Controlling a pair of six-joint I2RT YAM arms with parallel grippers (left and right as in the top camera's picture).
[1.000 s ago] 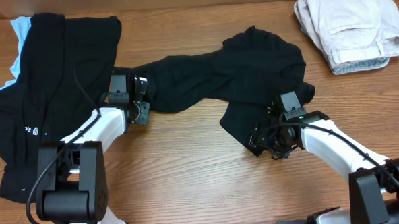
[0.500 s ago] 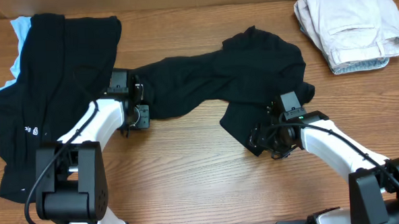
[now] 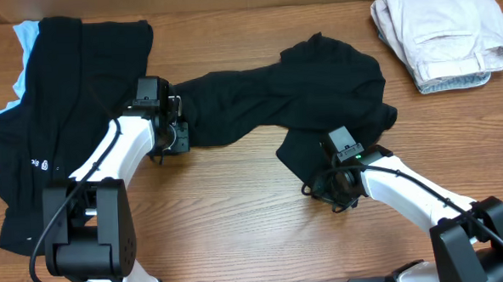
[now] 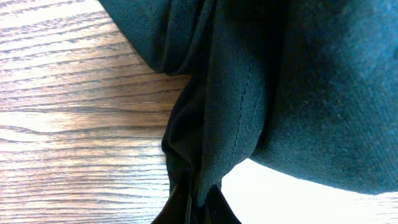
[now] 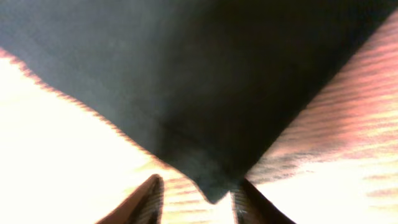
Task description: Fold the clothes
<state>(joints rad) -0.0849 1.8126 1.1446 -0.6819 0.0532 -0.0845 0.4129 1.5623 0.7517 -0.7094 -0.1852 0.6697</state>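
Note:
Next, I clamp the garment's corner (image 5: pixel 217 175) before I lift the garment to spread it, because the crumpled black garment's lower corner (image 5: pixel 215 186) is lying loose in my right gripper's spread fingers.
A crumpled black garment (image 3: pixel 292 97) lies stretched across the middle of the table. My left gripper (image 3: pixel 174 134) is shut on its left end; the left wrist view shows the bunched hem (image 4: pixel 205 124) pinched between the closed fingers (image 4: pixel 200 208). My right gripper (image 3: pixel 320 187) is at the garment's lower corner. In the right wrist view its fingers (image 5: pixel 200 200) are spread, with the fabric's pointed corner (image 5: pixel 211 186) hanging between them and not clamped. A second black garment (image 3: pixel 63 107) with tiny white marks lies flat at the far left.
A folded white garment (image 3: pixel 442 35) sits at the back right corner. A light blue cloth (image 3: pixel 23 40) peeks from under the left black garment. Bare wood table (image 3: pixel 237 201) lies between and in front of the arms.
My right gripper has shifted left and toward the front along the garment's lower corner. My left gripper has moved slightly away from me with the left end of the garment still in it.

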